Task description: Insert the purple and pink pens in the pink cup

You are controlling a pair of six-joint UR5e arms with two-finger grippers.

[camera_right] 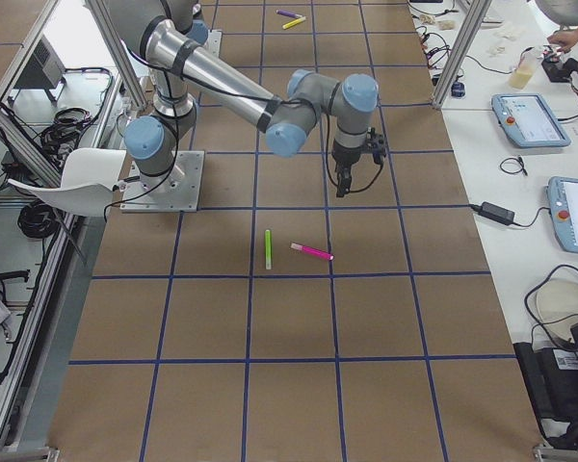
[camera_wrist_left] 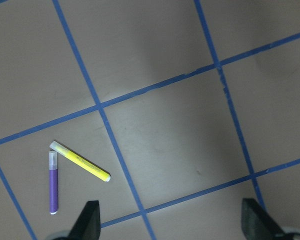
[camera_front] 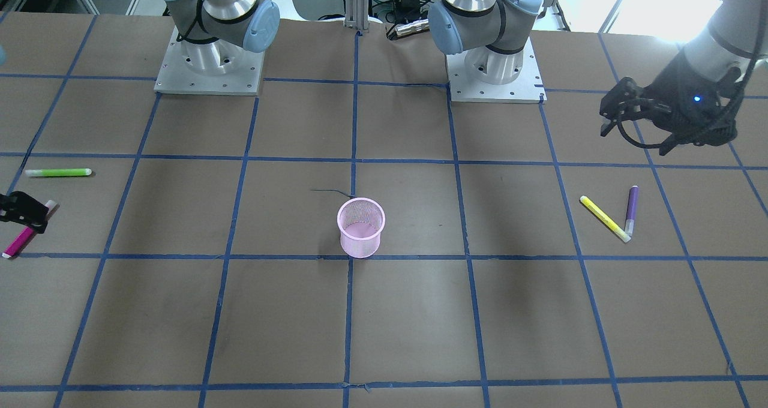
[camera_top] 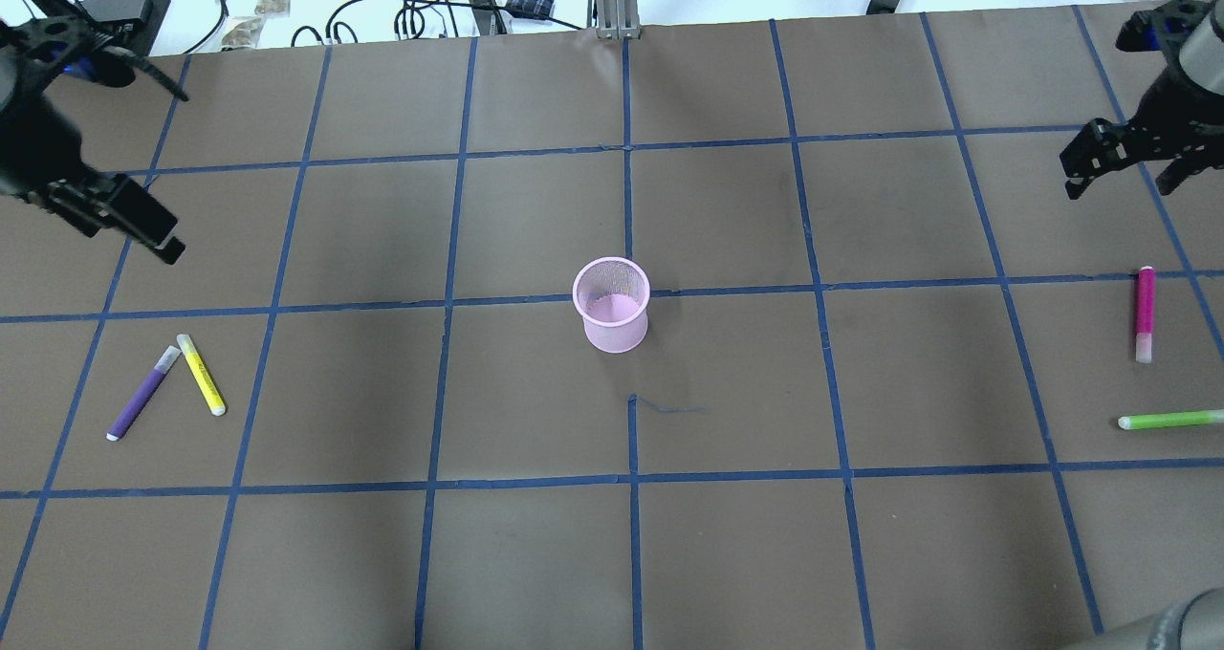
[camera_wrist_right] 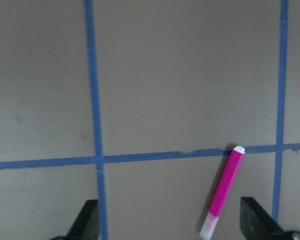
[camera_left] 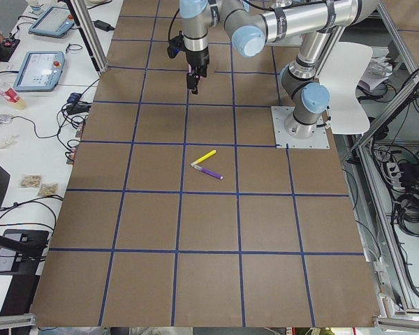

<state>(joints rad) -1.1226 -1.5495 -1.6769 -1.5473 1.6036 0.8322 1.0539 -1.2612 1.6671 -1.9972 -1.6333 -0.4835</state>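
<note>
The pink pen is much narrower than the pink cup's opening, so the pen will lean against the side of the cup when the robot puts it in.
The pink mesh cup stands upright mid-table and also shows in the front view. The purple pen lies flat beside a yellow pen, their caps nearly touching; both show in the left wrist view, the purple pen at lower left. My left gripper hovers open and empty, behind these pens. The pink pen lies flat at the far right. My right gripper hovers open and empty just beyond it; the right wrist view shows the pink pen between the fingers' line and off to the right.
A green pen lies near the pink pen, toward the robot. The yellow pen forms a V with the purple one. Both robot bases stand at the table's back in the front view. Blue tape lines grid the brown tabletop.
</note>
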